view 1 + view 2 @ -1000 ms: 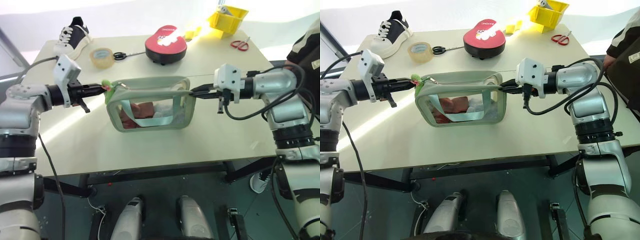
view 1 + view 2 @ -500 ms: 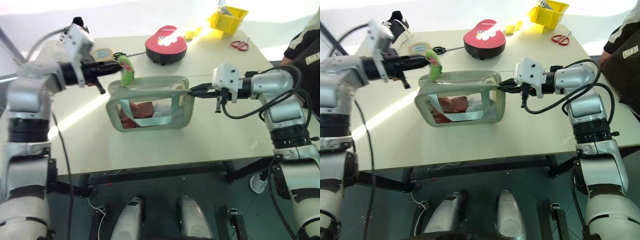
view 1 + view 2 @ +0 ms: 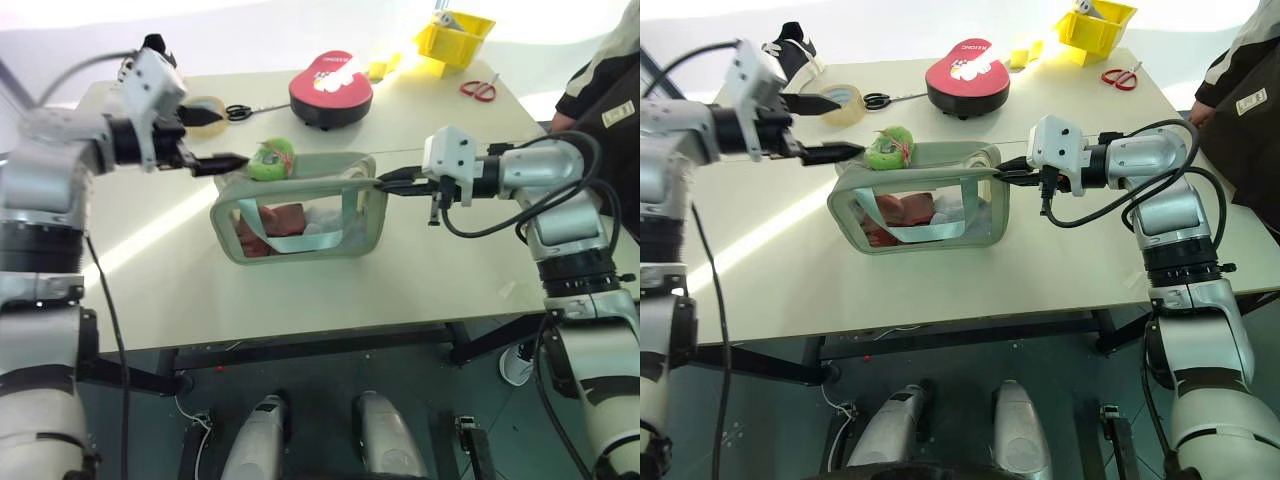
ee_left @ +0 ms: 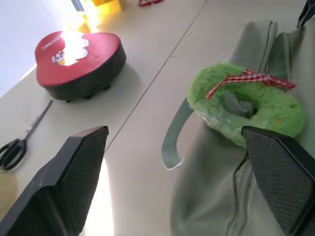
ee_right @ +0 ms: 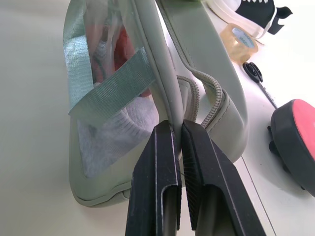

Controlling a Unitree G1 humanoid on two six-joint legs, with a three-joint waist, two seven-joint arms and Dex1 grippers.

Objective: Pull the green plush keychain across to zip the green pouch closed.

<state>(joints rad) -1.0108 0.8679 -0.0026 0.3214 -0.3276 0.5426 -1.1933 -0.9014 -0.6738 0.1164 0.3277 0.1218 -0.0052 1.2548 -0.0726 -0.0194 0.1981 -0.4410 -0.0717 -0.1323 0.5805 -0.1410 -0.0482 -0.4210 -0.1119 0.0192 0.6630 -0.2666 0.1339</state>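
Observation:
The green pouch's end (image 3: 222, 197) will bunch up into a fold and bend the zipper when my left gripper pinches it, because soft fabric slackens (image 4: 209, 189) beside the zipper.
The green pouch (image 3: 318, 166) stands mid-table, its clear side showing red and white contents. The green plush keychain (image 3: 272, 158), a fuzzy ring with a red checked ribbon, lies on the pouch's top at its left end, loose. My left gripper (image 3: 215, 138) hovers open just left of the keychain, not touching it; the left wrist view has the keychain (image 4: 246, 101) ahead between the spread fingers (image 4: 74, 182). My right gripper (image 3: 385, 183) is shut on the pouch's right end, pinching its fabric rim (image 5: 162, 93).
Behind the pouch sit a red oval case (image 3: 332, 88), a tape roll (image 3: 205, 105) and black scissors (image 3: 240, 111). A yellow bin (image 3: 455, 35) and red scissors (image 3: 480, 88) are at the far right, a shoe (image 3: 790, 50) at the far left. A person (image 3: 610, 80) stands at the right edge.
My left gripper lifted the keychain up and rightward, then opened and let it go; the keychain now rests on the pouch top. The right gripper kept its hold.

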